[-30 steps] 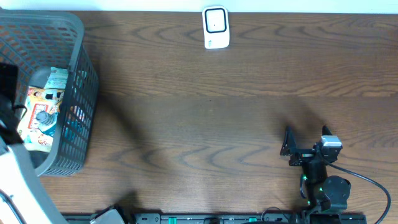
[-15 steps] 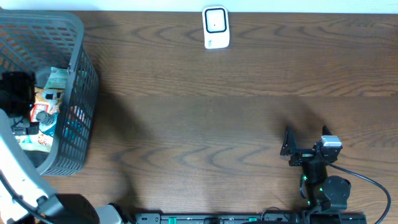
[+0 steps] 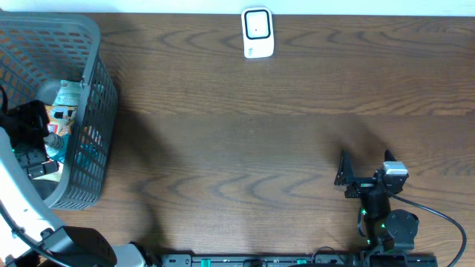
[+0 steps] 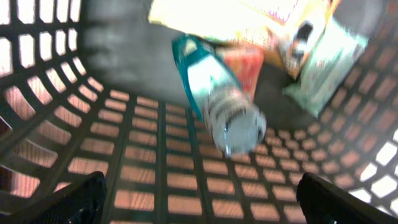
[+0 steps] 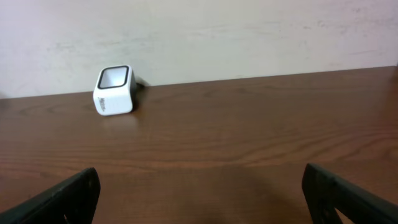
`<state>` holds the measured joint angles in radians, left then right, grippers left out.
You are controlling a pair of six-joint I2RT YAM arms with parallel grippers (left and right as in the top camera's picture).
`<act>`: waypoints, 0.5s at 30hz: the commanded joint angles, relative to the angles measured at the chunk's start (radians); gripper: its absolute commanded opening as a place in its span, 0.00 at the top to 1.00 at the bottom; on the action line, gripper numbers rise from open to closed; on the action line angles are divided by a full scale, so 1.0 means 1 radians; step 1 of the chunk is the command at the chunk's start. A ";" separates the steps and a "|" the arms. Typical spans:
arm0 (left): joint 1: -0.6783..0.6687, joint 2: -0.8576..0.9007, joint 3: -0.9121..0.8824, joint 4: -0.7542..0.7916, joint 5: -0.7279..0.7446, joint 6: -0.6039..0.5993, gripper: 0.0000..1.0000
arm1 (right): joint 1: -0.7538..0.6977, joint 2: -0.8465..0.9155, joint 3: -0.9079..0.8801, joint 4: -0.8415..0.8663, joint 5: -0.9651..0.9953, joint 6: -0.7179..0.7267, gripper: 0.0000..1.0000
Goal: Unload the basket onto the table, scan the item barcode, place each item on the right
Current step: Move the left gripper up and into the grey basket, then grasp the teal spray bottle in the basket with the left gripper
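Note:
The bottle (image 4: 235,124) points lengthwise into the left gripper's open fingers. The robot should carry on lowering that gripper until the fingers are on both sides of the teal label (image 4: 207,76), then close them across the bottle's width.
A grey mesh basket (image 3: 93,44) at the table's left end holds the items: a clear bottle with a teal label (image 4: 227,112), a yellow printed packet (image 4: 249,18) and a pale green packet (image 4: 326,68). My left gripper (image 3: 31,139) hangs inside the basket, open, with nothing between its fingers (image 4: 81,199); the bottle lies just ahead of it. A white barcode scanner (image 3: 257,33) stands at the far edge of the table, also seen from the right wrist (image 5: 114,90). My right gripper (image 3: 365,169) rests open near the front right, holding nothing.
The basket wall (image 4: 155,155) rises close around the left gripper. Brown wooden tabletop (image 3: 245,148) stretches between basket, scanner and right arm. A pale wall (image 5: 249,31) stands behind the scanner.
My left arm has swung in from the left edge and now sits over the items inside the basket. The right arm has not moved.

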<state>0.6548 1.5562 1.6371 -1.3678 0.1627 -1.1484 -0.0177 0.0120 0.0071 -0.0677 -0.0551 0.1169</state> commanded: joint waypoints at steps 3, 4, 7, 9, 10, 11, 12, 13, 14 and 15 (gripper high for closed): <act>0.006 0.038 0.007 0.023 -0.104 -0.065 0.02 | -0.008 -0.005 -0.002 -0.004 0.001 -0.006 0.01; 0.006 0.045 0.007 0.024 -0.104 -0.065 0.02 | -0.008 -0.005 -0.002 -0.003 0.001 -0.006 0.01; 0.006 0.084 0.007 0.026 -0.103 -0.065 0.02 | -0.008 -0.005 -0.002 -0.003 0.001 -0.006 0.01; 0.006 0.116 0.007 0.023 -0.103 -0.065 0.02 | -0.008 -0.005 -0.002 -0.004 0.001 -0.006 0.01; 0.006 0.134 0.007 0.018 -0.103 -0.065 0.02 | -0.008 -0.005 -0.002 -0.004 0.001 -0.006 0.01; 0.006 0.151 0.007 0.015 -0.103 -0.065 0.02 | -0.008 -0.005 -0.002 -0.003 0.001 -0.006 0.01; 0.006 0.166 0.007 0.014 -0.103 -0.064 0.02 | -0.008 -0.005 -0.002 -0.003 0.001 -0.006 0.01; 0.006 0.183 0.007 0.011 -0.103 -0.064 0.02 | -0.009 -0.005 -0.002 -0.004 0.001 -0.006 0.01; 0.006 0.197 0.007 0.007 -0.102 -0.064 0.02 | -0.008 -0.005 -0.002 -0.003 0.001 -0.006 0.01; 0.006 0.213 0.007 0.001 -0.099 -0.064 0.02 | -0.008 -0.005 -0.002 -0.004 0.001 -0.006 0.01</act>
<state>0.6548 1.7294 1.6371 -1.3510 0.0799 -1.2018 -0.0177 0.0120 0.0071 -0.0673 -0.0551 0.1169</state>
